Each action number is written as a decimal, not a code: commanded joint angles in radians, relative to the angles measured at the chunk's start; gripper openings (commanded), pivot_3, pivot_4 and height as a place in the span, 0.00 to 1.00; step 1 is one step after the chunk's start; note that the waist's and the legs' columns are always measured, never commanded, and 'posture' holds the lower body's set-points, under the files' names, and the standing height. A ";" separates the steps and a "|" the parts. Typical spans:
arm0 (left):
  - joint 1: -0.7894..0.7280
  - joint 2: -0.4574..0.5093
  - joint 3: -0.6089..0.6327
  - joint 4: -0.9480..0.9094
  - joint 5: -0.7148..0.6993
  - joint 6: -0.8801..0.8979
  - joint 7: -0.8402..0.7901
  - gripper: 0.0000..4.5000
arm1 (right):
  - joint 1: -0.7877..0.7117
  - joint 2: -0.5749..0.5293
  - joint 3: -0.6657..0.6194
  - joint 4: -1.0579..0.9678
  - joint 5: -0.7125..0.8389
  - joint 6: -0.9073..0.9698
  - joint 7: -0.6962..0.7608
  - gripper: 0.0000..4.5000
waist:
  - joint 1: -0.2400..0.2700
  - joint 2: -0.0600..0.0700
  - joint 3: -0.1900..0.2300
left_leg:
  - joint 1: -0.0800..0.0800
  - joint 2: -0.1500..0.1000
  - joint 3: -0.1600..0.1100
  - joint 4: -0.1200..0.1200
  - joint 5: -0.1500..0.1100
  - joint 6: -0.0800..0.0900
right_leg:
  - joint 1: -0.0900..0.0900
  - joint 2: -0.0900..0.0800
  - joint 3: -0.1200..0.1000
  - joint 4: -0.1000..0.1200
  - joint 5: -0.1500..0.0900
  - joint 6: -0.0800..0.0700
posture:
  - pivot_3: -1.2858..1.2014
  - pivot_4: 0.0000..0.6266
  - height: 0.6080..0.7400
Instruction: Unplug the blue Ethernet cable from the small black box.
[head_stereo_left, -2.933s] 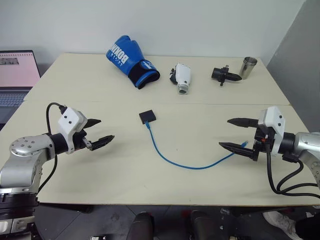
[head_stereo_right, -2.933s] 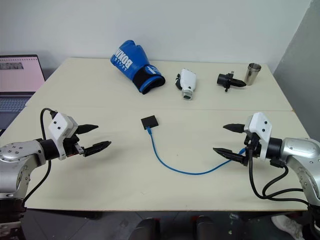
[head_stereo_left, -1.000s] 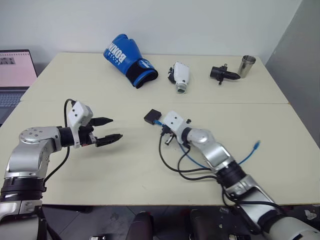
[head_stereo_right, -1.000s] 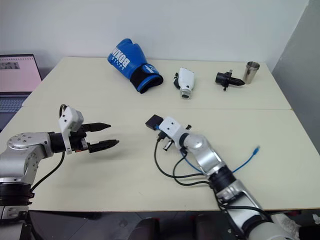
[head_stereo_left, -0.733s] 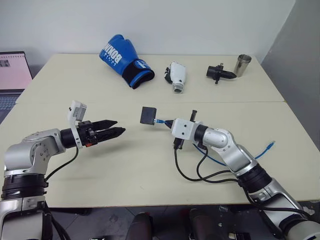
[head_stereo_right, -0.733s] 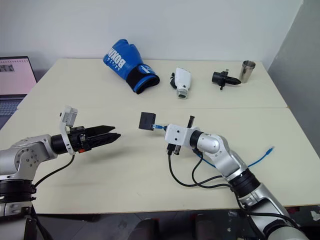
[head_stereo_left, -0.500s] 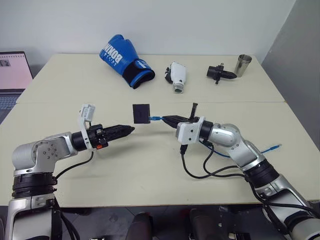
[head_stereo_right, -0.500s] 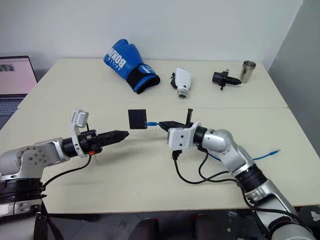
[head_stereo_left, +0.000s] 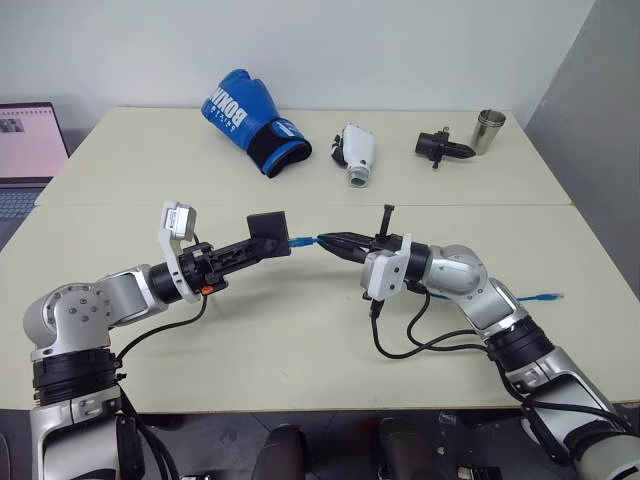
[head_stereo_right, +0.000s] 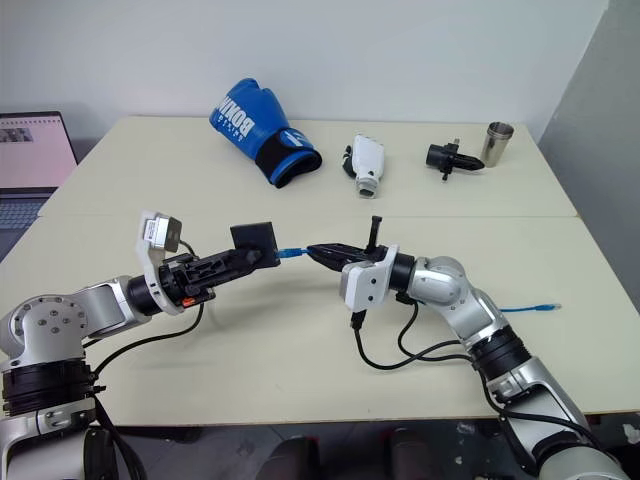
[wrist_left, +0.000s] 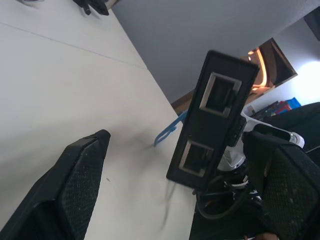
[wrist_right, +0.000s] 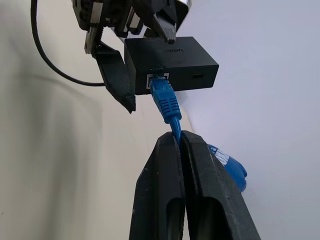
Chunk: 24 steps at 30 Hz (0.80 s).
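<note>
Next, I open my right gripper and take the plug itself (wrist_right: 164, 98) once my left gripper grips the box, because my right gripper is holding the thin cable (wrist_right: 175, 127) behind the plug.
The small black box (head_stereo_left: 268, 226) is lifted off the table and hangs on the plug of the blue Ethernet cable (wrist_right: 167, 102). My right gripper (head_stereo_left: 323, 240) is shut on the cable just behind that plug, pointing toward my left side. The rest of the cable trails under the right arm to its free end (head_stereo_left: 545, 297) on the table. My left gripper (head_stereo_left: 270, 243) reaches in from the other side. Its fingers (wrist_left: 75, 190) stand open on either side of the box, and a gap shows in the left wrist view. The box's two empty ports (wrist_left: 215, 95) face the left wrist camera.
A blue boxing glove (head_stereo_left: 250, 120), a white device (head_stereo_left: 357, 152), a black nozzle-shaped gadget (head_stereo_left: 440, 147) and a metal cup (head_stereo_left: 487, 130) line the far side of the cream table (head_stereo_left: 150, 200). A laptop (head_stereo_left: 25, 150) sits at the far left.
My left gripper has moved right until its fingers straddle the box and has rolled. The right gripper has raised the cable slightly, with the box still on the plug.
</note>
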 joint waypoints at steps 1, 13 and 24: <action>-0.008 0.006 0.006 -0.037 -0.032 -0.001 -0.006 0.79 | -0.024 0.000 -0.027 -0.015 0.006 -0.038 0.009 0.00 | 0.000 0.000 0.000 | 0.000 0.000 0.000 0.000 0.002 -0.003 | 0.000 0.000 0.000 0.000 0.000 0.000 | 0.52 0.24 1.00; -0.010 0.019 -0.073 -0.038 0.004 -0.036 -0.066 0.22 | -0.017 0.005 -0.022 -0.026 -0.006 -0.054 0.023 0.00 | 0.003 0.000 0.000 | 0.000 0.000 0.001 0.000 0.002 -0.003 | 0.000 0.000 0.000 0.000 0.000 0.000 | 0.52 0.24 1.00; -0.011 0.032 -0.098 -0.032 0.019 -0.066 -0.082 0.17 | 0.014 -0.008 -0.026 -0.068 0.040 -0.039 0.078 0.11 | 0.006 0.000 0.000 | 0.000 0.000 0.001 0.000 0.002 -0.003 | 0.000 0.000 0.000 0.000 0.000 0.000 | 0.52 0.24 1.00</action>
